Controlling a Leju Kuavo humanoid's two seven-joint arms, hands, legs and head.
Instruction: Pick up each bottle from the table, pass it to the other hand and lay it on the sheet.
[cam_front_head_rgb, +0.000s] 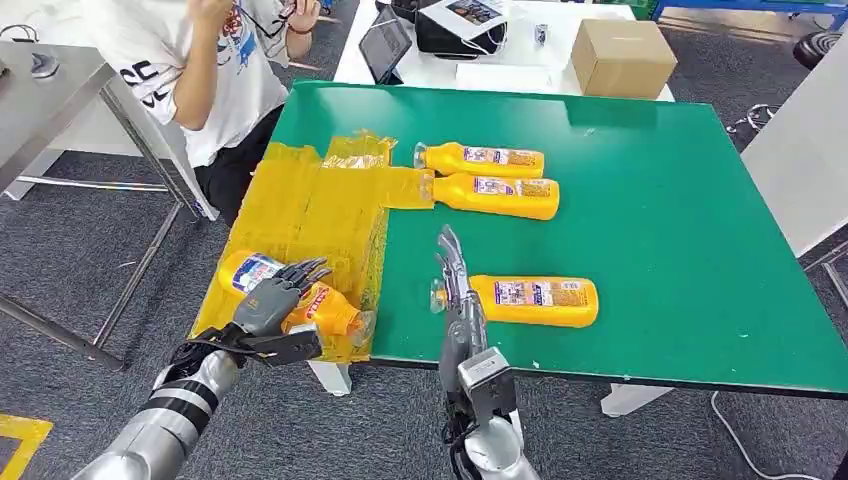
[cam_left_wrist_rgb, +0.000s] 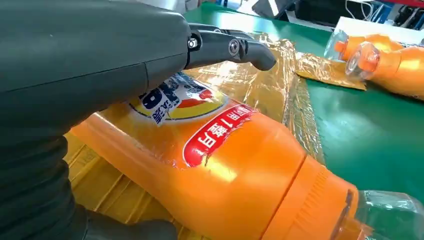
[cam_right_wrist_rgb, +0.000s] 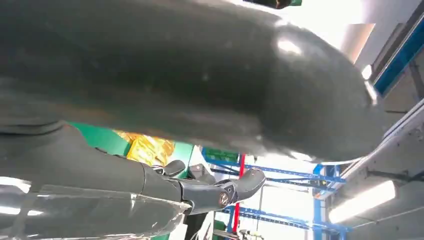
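My right gripper is by the small-print bottle (cam_front_head_rgb: 540, 299). The bottle on the sheet shows big lettering (cam_front_head_rgb: 317, 300), so the small-print one will show the same when I flip it.
A yellow sheet (cam_front_head_rgb: 310, 210) covers the left end of the green table (cam_front_head_rgb: 680, 230). At its near corner my left hand (cam_front_head_rgb: 272, 305) is open over an orange bottle (cam_front_head_rgb: 335, 310); the bottle (cam_left_wrist_rgb: 225, 170) lies on the sheet (cam_left_wrist_rgb: 270, 85), with the fingers (cam_left_wrist_rgb: 230, 47) stretched above it. My right hand (cam_front_head_rgb: 455, 290) is open, fingers straight, beside the cap of a second bottle (cam_front_head_rgb: 535, 300) lying on the green top. Two more bottles (cam_front_head_rgb: 485, 158) (cam_front_head_rgb: 500, 195) lie side by side, caps at the sheet's edge. In the right wrist view the right hand (cam_right_wrist_rgb: 200, 100) holds nothing.
A person (cam_front_head_rgb: 215, 70) sits at the table's far left corner. Behind stands a white table with a cardboard box (cam_front_head_rgb: 622, 55) and a tablet (cam_front_head_rgb: 385, 45). A grey table (cam_front_head_rgb: 50, 90) stands at the left. The right half of the green top is bare.
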